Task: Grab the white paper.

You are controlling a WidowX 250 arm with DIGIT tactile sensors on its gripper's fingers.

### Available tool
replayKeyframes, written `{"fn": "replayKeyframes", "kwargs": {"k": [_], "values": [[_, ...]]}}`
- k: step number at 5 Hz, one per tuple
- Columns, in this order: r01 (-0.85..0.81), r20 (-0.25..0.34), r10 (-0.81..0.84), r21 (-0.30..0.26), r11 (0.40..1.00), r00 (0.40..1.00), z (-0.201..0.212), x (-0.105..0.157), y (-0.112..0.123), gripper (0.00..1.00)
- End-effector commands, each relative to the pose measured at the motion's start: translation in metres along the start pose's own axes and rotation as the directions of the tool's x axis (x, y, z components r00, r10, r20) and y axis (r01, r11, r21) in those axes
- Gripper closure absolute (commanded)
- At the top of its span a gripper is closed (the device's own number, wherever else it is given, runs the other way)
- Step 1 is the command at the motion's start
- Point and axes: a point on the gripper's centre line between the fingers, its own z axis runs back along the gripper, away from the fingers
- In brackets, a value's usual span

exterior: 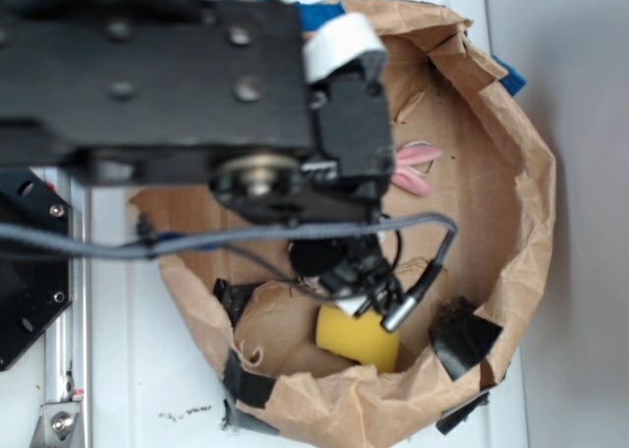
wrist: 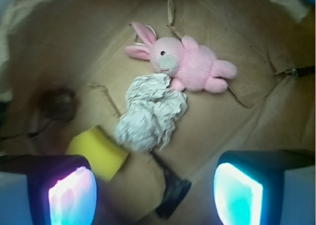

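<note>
My fingers are open wider than the white paper (wrist: 157, 104), so my gripper keeps going down to the paper's end that is clear of the pink bunny (wrist: 138, 132) and closes there.
In the wrist view the white paper (wrist: 150, 111), a creased greyish wad, lies on the brown bag floor, touching the pink bunny (wrist: 185, 64) above it and the yellow sponge (wrist: 98, 151) at its lower left. My gripper (wrist: 155, 195) hangs above them, open, its two glowing pads (wrist: 73, 198) wide apart with nothing between them; the paper sits ahead of the gap. In the exterior view the arm hides the paper and the fingertips; only the bunny's ears (exterior: 418, 168) and the sponge (exterior: 359, 337) show.
Everything lies inside a brown paper bag with rolled walls (exterior: 521, 202), patched with black tape (exterior: 462, 340). A black tape strip (wrist: 173, 188) lies on the floor near the gripper. A dark round thing lies on the floor at the left in the wrist view.
</note>
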Motion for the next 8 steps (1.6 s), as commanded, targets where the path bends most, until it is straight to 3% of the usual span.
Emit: {"fn": "replayKeyframes", "kwargs": {"k": [1, 2, 4, 5, 6, 8], "values": [[-0.002, 0.107, 0.004, -0.023, 1.0, 0.994, -0.023, 0.02, 0.005, 0.0], [0.028, 0.122, -0.028, 0.007, 1.0, 0.992, -0.036, 0.015, 0.005, 0.0], [0.041, 0.142, -0.039, -0.006, 0.999, 0.989, -0.042, 0.011, 0.01, 0.0], [0.009, 0.119, 0.0, -0.078, 0.997, 0.993, -0.038, 0.007, 0.005, 0.0], [-0.029, 0.118, 0.042, -0.116, 0.993, 0.992, -0.036, 0.009, -0.002, 0.0], [-0.038, 0.121, 0.048, -0.09, 0.995, 0.991, -0.044, 0.015, -0.006, 0.0]]}}
